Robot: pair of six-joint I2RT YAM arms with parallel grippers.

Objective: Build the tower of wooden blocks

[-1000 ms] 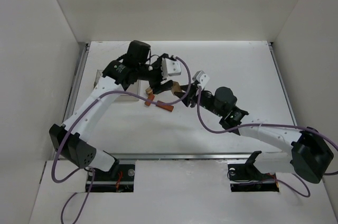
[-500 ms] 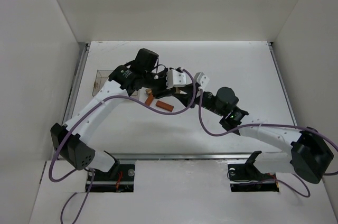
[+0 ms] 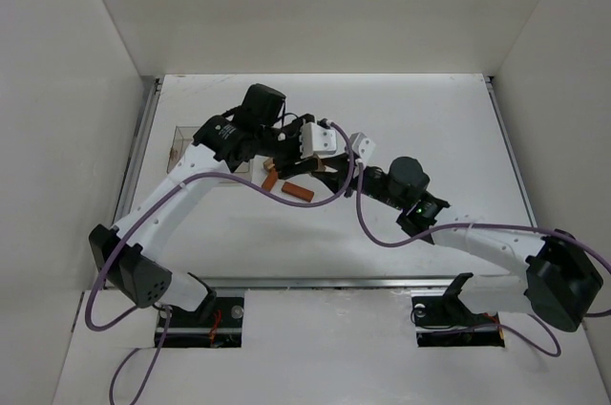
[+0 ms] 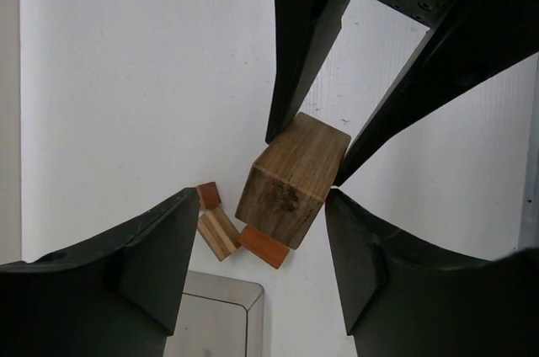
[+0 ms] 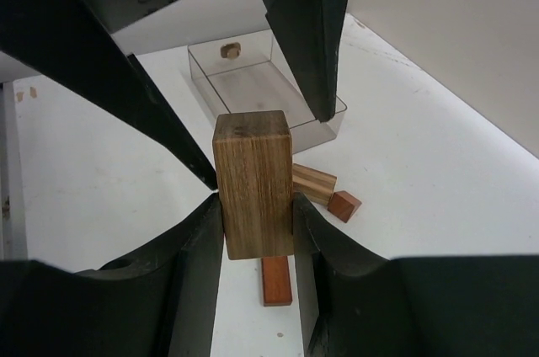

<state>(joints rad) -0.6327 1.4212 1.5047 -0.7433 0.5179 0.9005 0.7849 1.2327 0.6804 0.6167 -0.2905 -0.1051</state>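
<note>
The large brown wood block's end is at a slant in my left gripper's fingers. So my left gripper should line up straight with the block and close on its top before my right gripper opens.
My right gripper is shut on a large brown wood block and holds it upright above the table. My left gripper is open, and its fingers flank the top of that block. Below lie a reddish bar, a tan striped block and a small reddish cube. They also show in the left wrist view: the bar, the tan block and the cube. From above, both grippers meet mid-table beside the bar.
A clear plastic box stands just left of the loose blocks, with a small wooden piece inside. Its corner shows in the left wrist view, and it lies at the table's left in the top view. White walls enclose the table.
My left arm has swung right and brought its open gripper over the block held by the right gripper. The right arm has barely moved. The loose blocks lie as before.
</note>
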